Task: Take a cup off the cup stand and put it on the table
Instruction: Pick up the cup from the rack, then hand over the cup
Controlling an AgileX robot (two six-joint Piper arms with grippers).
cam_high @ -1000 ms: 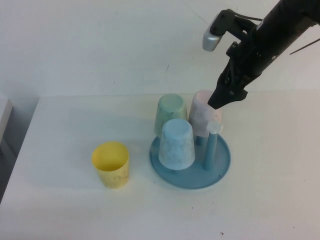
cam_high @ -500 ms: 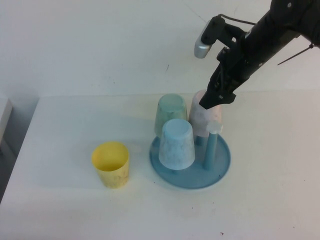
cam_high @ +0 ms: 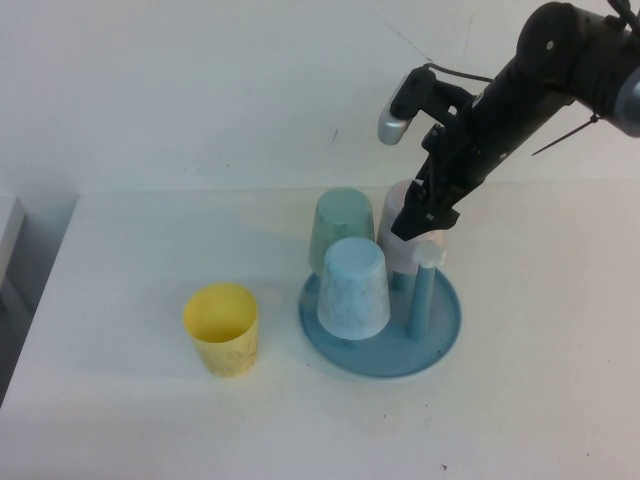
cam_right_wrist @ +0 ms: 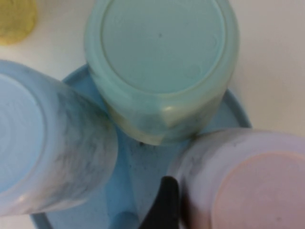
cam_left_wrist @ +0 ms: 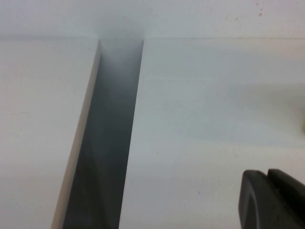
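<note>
The pale pink cup (cam_high: 395,222) is upside down over its peg, so next my right gripper lifts it off and tilts its rim (cam_high: 398,269) toward my left gripper.
The pale pink cup (cam_high: 399,238) stands upside down on a peg at the back right of the round blue cup stand (cam_high: 442,338), on the white table (cam_high: 540,410). My right gripper (cam_high: 419,216) hangs open right over the cup's top. In the right wrist view one dark finger (cam_right_wrist: 165,199) reaches down beside the wall of the pink cup (cam_right_wrist: 248,191), above the stand's tray (cam_right_wrist: 138,169); the other finger is out of view. My left gripper (cam_left_wrist: 267,175) is shut with nothing in it, low over bare table far from the stand.
A green cup (cam_high: 341,232) and a light blue cup (cam_high: 354,288) sit upside down on the stand beside the pink one. A bare white-tipped peg (cam_high: 425,290) stands in front of it. A yellow cup (cam_high: 222,328) stands upright left of the stand. A dark gap (cam_left_wrist: 105,143) splits the surface near the left gripper.
My right gripper has moved left and down, from beside the pink cup's upper right to right over it. The cups and the left gripper have not moved.
</note>
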